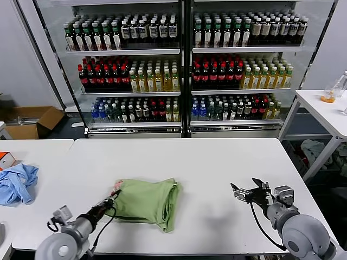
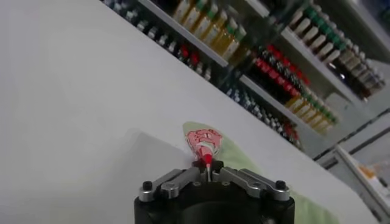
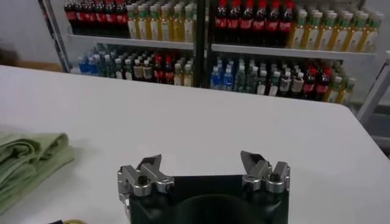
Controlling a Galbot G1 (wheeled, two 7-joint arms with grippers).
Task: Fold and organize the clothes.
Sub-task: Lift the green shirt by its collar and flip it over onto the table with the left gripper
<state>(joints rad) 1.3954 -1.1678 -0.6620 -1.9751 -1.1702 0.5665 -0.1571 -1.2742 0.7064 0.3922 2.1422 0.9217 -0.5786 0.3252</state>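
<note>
The shirt is lying plain side up [image 1: 143,200] and its graphic is underneath. Next, my left gripper moves the pinched edge [image 1: 117,186] across to lay the shirt graphic side up.
The light green shirt [image 1: 149,202] lies folded into a thick bundle on the white table [image 1: 217,162], left of centre near the front. My left gripper [image 1: 115,196] is at the bundle's left edge, shut on a pinch of the shirt where its red-and-white graphic [image 2: 206,141] shows. My right gripper [image 1: 242,192] is open and empty, low over the table well to the right of the shirt. The shirt's folded edge also shows in the right wrist view [image 3: 27,161].
A light blue cloth [image 1: 17,183] lies on the adjoining table at the left, beside an orange-and-white box [image 1: 5,158]. Glass-door coolers of bottles [image 1: 181,65] stand behind. Another white table [image 1: 325,108] stands at the right. A cardboard box [image 1: 32,120] sits on the floor.
</note>
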